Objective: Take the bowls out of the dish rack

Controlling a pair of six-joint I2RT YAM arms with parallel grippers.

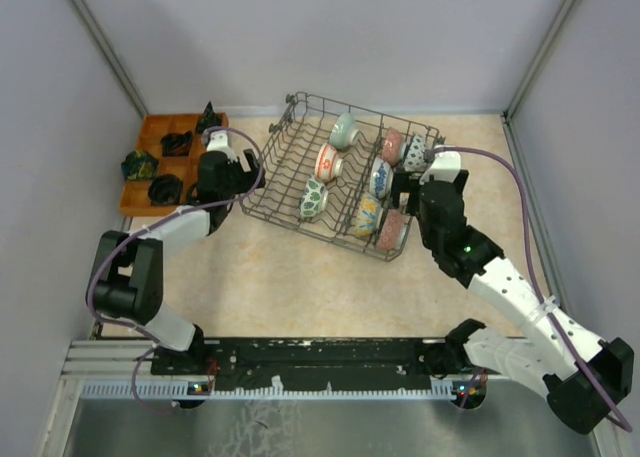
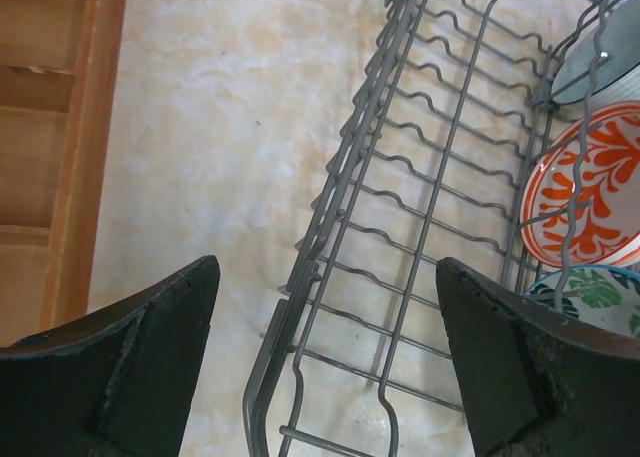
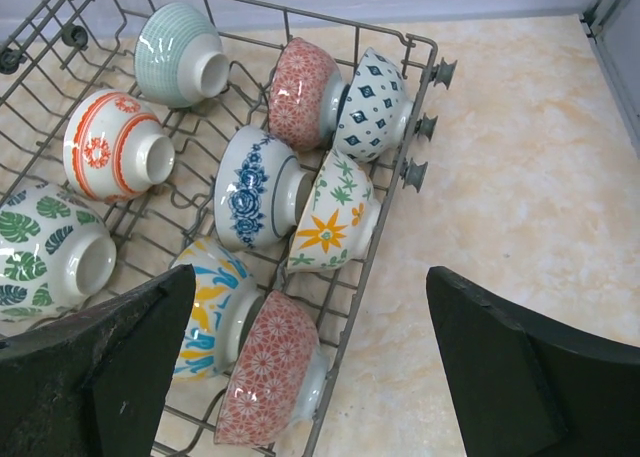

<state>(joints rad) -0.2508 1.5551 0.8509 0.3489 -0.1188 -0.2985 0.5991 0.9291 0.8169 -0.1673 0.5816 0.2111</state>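
My left gripper is open and the dish rack lies crooked to its fingers. I should straighten the dish rack and grip the rack's rim beside the orange tray before I unload bowls.
The dark grey wire dish rack sits at the back middle of the table, and several patterned bowls lie on their sides in its right half. My left gripper hangs open over the rack's left rim, which runs between its fingers. A red-and-white bowl and a green-leaf bowl lie just to its right. My right gripper is open above the rack's right edge. The red patterned bowl and a yellow-and-blue bowl sit between its fingers, untouched.
An orange compartmented tray holding dark objects stands left of the rack, and its wooden edge is close to my left finger. Grey walls enclose the table. A metal rail runs along the near edge.
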